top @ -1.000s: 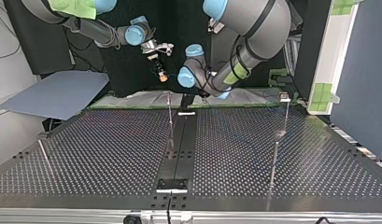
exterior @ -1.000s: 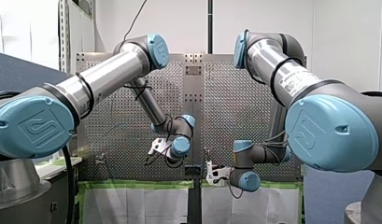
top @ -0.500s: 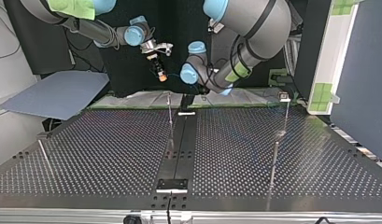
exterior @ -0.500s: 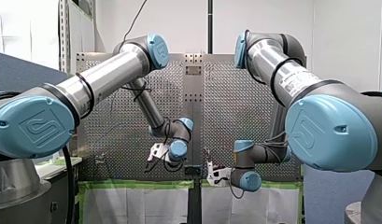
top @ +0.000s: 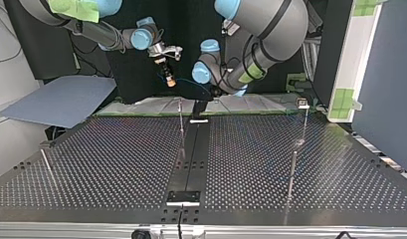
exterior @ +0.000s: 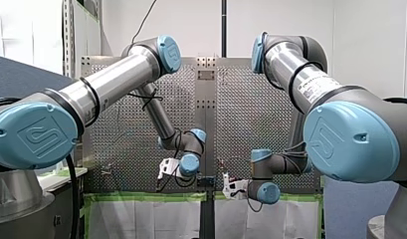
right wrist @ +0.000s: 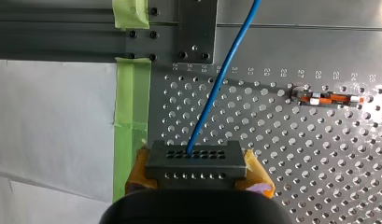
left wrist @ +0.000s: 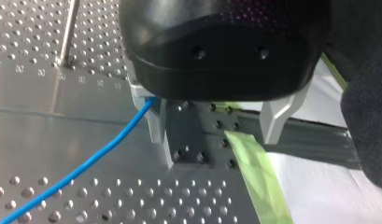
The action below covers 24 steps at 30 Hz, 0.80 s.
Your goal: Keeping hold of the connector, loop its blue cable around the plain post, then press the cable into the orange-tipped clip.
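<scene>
The blue cable comes out of the connector in a smooth, nearly straight sweep, so it will stay stretched out and bend gently when I carry it.
My right gripper is shut on the dark grey connector, with its yellow pads on both sides of it. The blue cable leaves the connector and runs ahead over the perforated plate. The orange-tipped clip stands off to one side of the cable. In the top view my right gripper hangs above the table's far edge. My left gripper is open, low over the plate; the blue cable runs up to one of its metal fingers. A plain post stands beyond that finger.
Thin posts stand on the perforated table: one at the middle, two at the top view's right, one at its left. Green tape lines the table's edge. A dark rail runs down the centre.
My left arm has lowered its wrist toward the table's edge in the front view. My right gripper has shifted slightly, still holding the connector.
</scene>
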Each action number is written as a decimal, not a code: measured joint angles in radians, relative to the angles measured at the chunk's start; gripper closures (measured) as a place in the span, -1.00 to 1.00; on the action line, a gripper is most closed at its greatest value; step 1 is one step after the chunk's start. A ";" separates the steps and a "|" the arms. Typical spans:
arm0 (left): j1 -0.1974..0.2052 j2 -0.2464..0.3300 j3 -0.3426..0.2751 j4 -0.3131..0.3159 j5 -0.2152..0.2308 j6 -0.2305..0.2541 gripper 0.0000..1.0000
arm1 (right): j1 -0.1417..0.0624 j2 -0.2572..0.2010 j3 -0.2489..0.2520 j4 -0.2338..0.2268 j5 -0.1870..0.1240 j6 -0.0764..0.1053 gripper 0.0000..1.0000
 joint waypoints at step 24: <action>-0.029 -0.084 0.006 0.096 0.188 -0.194 -1.00 | -0.010 0.000 0.000 0.011 0.001 -0.005 1.00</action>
